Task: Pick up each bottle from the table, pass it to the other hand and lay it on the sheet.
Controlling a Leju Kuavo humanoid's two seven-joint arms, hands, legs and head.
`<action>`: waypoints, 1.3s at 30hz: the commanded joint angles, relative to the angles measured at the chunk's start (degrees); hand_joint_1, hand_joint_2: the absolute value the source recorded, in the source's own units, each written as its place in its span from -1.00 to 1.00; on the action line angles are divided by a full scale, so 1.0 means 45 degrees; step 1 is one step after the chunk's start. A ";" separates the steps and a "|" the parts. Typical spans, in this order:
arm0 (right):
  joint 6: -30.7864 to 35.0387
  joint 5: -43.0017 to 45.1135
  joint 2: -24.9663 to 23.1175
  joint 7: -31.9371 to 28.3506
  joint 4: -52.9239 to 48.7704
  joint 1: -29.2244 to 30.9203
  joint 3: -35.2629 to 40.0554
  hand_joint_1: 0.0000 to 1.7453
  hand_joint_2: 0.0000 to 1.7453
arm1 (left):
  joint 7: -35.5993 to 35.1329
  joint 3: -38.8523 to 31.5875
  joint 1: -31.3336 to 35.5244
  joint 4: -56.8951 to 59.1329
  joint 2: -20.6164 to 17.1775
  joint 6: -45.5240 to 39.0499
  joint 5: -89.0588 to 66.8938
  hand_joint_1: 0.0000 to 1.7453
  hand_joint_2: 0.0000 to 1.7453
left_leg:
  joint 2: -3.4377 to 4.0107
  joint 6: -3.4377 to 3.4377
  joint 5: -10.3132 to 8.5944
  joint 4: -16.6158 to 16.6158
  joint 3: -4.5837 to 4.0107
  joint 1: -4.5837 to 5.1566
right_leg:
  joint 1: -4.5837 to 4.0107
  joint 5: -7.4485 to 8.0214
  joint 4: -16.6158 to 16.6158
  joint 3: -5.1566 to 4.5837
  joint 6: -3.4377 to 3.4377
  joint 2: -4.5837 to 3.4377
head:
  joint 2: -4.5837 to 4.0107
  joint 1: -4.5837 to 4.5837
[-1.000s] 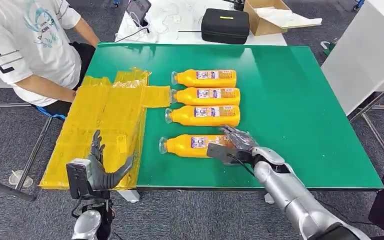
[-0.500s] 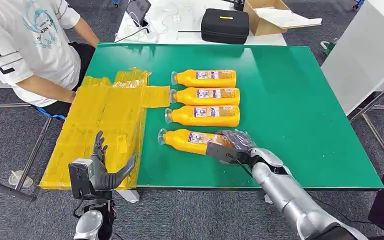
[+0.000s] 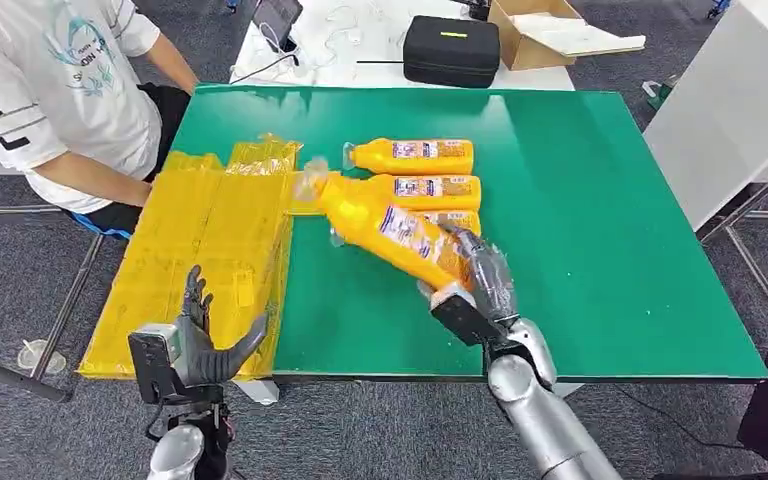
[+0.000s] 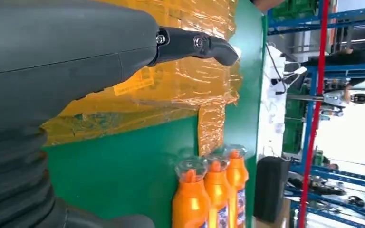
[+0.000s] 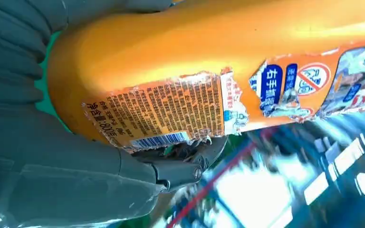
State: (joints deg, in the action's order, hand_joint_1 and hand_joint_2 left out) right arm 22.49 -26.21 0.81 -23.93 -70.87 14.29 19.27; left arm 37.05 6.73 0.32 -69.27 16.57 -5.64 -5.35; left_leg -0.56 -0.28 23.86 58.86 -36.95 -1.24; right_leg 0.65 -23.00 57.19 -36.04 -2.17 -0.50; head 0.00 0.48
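My gripper should expect a big brand label hidden on the other side of the lifted orange bottle (image 3: 390,230), because a label crowded with small print (image 3: 410,232) faces up on it.
My right hand (image 3: 477,283) grips the base of an orange bottle (image 3: 385,224) and holds it lifted above the green table (image 3: 600,220), its clear cap tilted up towards the far left. The right wrist view shows the same orange bottle (image 5: 209,61) close up, wrapped by the right hand (image 5: 52,156). Three more orange bottles lie side by side on the table; the far one (image 3: 410,156) and the middle one (image 3: 440,188) are plain, the third is mostly hidden behind the held bottle. My left hand (image 3: 200,345) is open, upright over the near corner of the yellow sheet (image 3: 210,240).
A person in a white shirt (image 3: 50,90) sits at the table's left edge, an arm by the sheet. A black case (image 3: 450,50) and a cardboard box (image 3: 535,30) stand on a white table behind. The three lying bottles (image 4: 209,199) appear in the left wrist view.
My right hand has lifted the nearest bottle off the table and swung its cap end up and to the far left. The left hand has barely moved.
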 commanded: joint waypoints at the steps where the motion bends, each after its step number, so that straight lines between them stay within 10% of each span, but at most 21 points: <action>1: 0.1085 0.1816 -0.1654 -0.1604 -0.2852 -0.1381 -0.2925 1.00 1.00 | -0.0107 0.0499 0.0231 -0.0375 -0.0303 0.0432 0.0762 -1.00 1.00 | -0.0026 0.0016 0.0005 0.0001 0.0023 0.0009 | 0.0003 -0.0019 0.0006 0.0036 0.0013 0.0042 | 0.0000 -0.0010; 22: 0.0740 0.1173 -0.1947 -0.2318 -0.0685 -0.1450 -0.2725 1.00 1.00 | -0.0628 0.1177 0.0366 -0.1122 -0.0894 0.2491 0.1917 -1.00 1.00 | 0.0016 0.0010 0.0004 -0.0013 0.0030 0.0007 | 0.0003 0.0003 -0.0012 0.0029 0.0006 -0.0002 | 0.0000 -0.0010; 39: -0.0792 -0.0161 -0.3570 -0.3061 0.4955 0.0411 0.1231 1.00 1.00 | -0.1246 0.2445 0.2803 0.1501 -0.1338 0.6539 0.3251 -1.00 1.00 | 0.0043 0.0013 0.0005 -0.0031 0.0091 0.0000 | -0.0004 0.0002 -0.0023 0.0080 0.0014 -0.0019 | 0.0000 -0.0015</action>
State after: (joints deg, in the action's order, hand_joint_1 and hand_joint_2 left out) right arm 19.76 -25.99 -13.44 -38.82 -61.43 9.97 17.61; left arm 32.00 14.88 6.77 -73.97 13.59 21.00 7.62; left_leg -0.55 -0.31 23.82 58.85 -36.95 -1.28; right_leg 0.62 -22.97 57.20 -36.02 -2.18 -0.50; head 0.00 0.42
